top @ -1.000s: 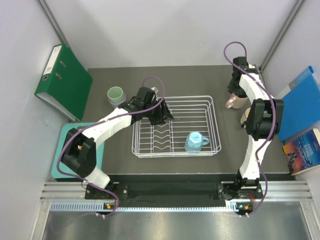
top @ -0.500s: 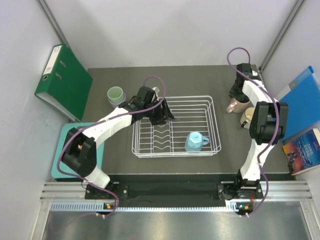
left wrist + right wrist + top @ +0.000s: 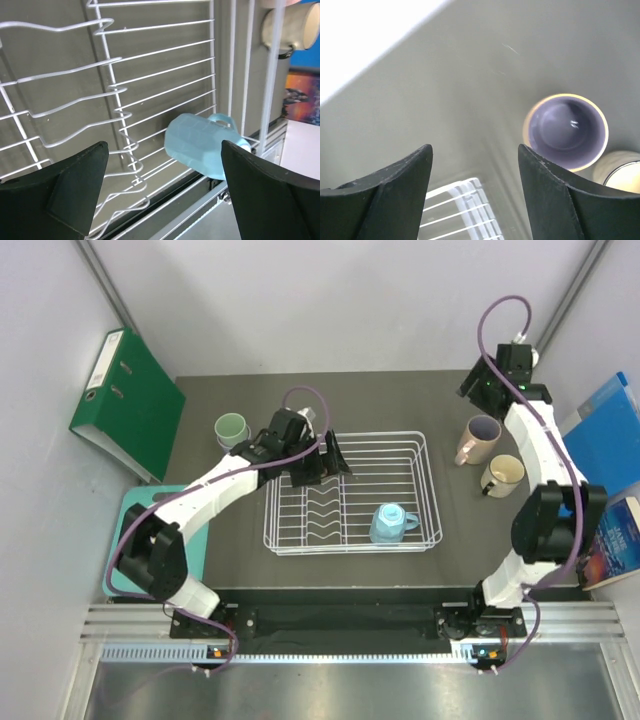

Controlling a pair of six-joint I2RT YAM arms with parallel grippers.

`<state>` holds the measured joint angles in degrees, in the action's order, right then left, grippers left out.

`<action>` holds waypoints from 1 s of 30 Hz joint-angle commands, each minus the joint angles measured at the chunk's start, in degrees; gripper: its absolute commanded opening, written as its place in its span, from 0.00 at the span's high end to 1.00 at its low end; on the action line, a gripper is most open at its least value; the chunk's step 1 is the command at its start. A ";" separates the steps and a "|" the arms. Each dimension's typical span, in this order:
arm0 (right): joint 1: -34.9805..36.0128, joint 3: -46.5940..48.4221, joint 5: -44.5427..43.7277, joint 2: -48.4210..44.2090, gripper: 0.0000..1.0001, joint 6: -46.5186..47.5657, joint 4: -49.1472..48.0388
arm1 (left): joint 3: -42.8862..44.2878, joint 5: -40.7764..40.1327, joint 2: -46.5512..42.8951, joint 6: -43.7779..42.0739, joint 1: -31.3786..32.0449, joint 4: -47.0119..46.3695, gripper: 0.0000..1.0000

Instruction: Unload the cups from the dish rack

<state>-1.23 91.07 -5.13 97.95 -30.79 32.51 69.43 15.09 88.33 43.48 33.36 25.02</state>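
Next, I grip the cup's body (image 3: 385,531) with my left gripper and hand it to my right gripper, because the blue cup is in the dish rack with its base (image 3: 392,512) up.
The white wire dish rack (image 3: 345,530) sits mid-table. A light blue cup (image 3: 390,523) with a handle stands upside down in the near right corner of the dish rack. My left gripper (image 3: 330,455) hovers open over the rack's far left part. In the left wrist view the blue cup (image 3: 200,150) lies ahead between the fingers of the empty left gripper (image 3: 162,147). Right of the rack stand a pink cup (image 3: 478,438) with a lavender inside and a cream cup (image 3: 503,475). My right gripper (image 3: 480,390) is open above and behind the pink cup (image 3: 566,131). A green cup (image 3: 232,428) stands left of the rack.
A green binder (image 3: 130,405) leans at the far left, with a teal tray (image 3: 135,515) in front of it. A blue folder (image 3: 610,440) and a book (image 3: 612,540) lie at the right edge. The rack's upright prongs (image 3: 120,115) stand just ahead of my left fingers.
My right gripper opened, let go of the pink cup and rose back toward the far wall. My left gripper opened wider over the rack.
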 commanded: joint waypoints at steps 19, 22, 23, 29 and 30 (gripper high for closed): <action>20.31 -21.98 0.29 -43.10 0.31 1.25 -3.16 | 4.93 -23.70 2.02 -20.10 25.34 2.86 0.01; 20.57 -23.74 0.12 -45.13 0.31 1.34 -2.11 | 5.45 -23.97 2.62 -21.86 26.84 1.09 0.01; 20.57 -24.35 0.12 -45.30 0.31 1.43 -1.93 | 6.85 -23.97 3.07 -22.04 27.19 1.26 0.01; 21.18 -26.73 1.08 -46.97 0.31 0.55 -1.66 | 10.90 -29.15 4.57 -20.02 29.04 1.71 0.01; 21.27 -26.99 1.08 -47.15 0.32 0.29 -1.58 | 11.08 -29.24 4.48 -19.32 29.04 1.79 0.01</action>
<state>18.90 64.95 -3.97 51.99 -30.13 31.46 77.08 -10.17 93.19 23.77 61.91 28.18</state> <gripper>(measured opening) 0.687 0.987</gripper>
